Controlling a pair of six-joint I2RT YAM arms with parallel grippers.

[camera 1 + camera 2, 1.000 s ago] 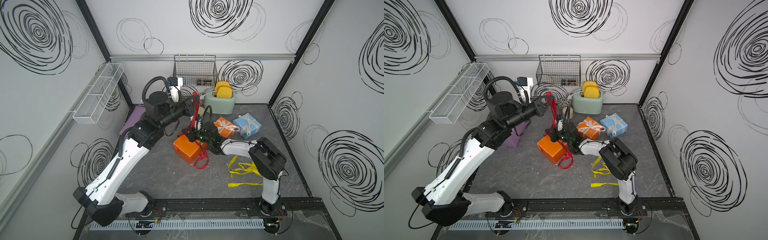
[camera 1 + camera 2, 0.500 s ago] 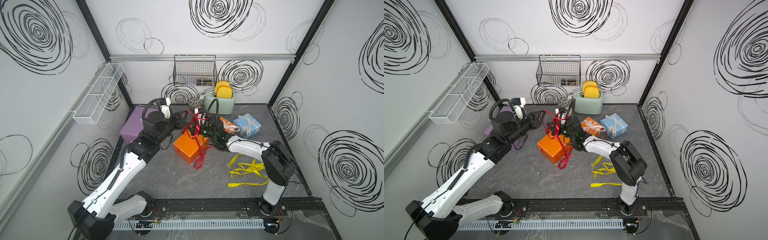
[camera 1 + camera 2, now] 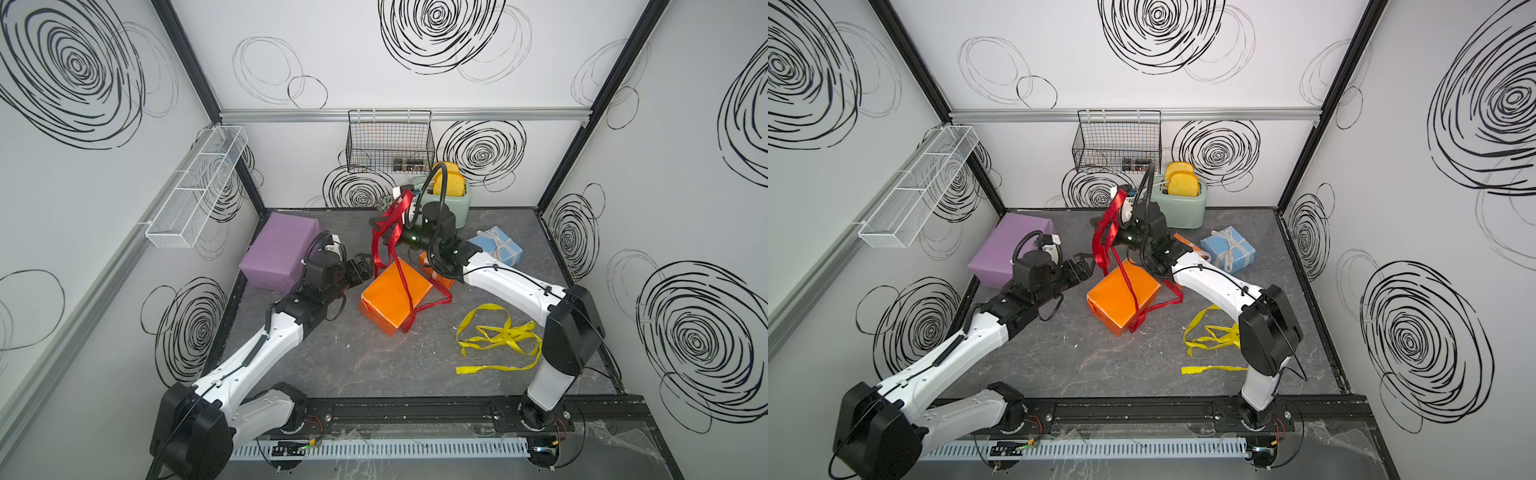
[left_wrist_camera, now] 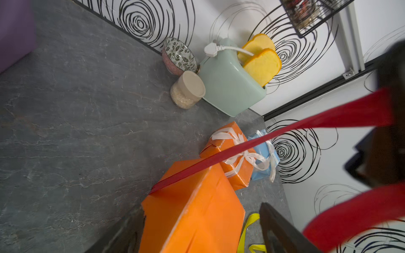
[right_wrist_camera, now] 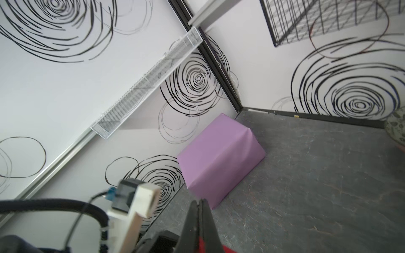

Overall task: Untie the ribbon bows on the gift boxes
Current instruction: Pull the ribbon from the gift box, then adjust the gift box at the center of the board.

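The dark red ribbon still across the medium orange box means my left gripper should hold the box [image 3: 379, 319] while my right gripper pulls upward and away.
My right gripper [image 3: 388, 237] [image 5: 200, 219] is shut on the dark red ribbon [image 3: 379, 253] [image 3: 1106, 232] and holds it up above the medium orange box [image 3: 395, 299] [image 4: 197, 208]. A strand still crosses the box top. Low on that box's left side, my left gripper [image 3: 361, 266] [image 4: 201, 208] stands open and holds nothing. White bows sit tied on the small orange cube [image 4: 230, 170] and the light-blue box [image 3: 1227, 249]. The lilac box [image 3: 278, 253] [image 5: 219, 157] is bare. A yellow ribbon [image 3: 494, 338] lies loose on the floor.
A mint-green toaster [image 3: 1183, 203] with toast, a patterned bowl [image 4: 179, 55] and a lidded jar [image 4: 188, 89] stand at the back wall. A black wire basket [image 3: 388, 141] hangs above them. A white mesh shelf [image 3: 195, 187] sits on the left wall.
My left gripper let go of the red ribbon, opened and dropped from high up to beside the orange box. My right gripper rose from the box, lifting the ribbon.
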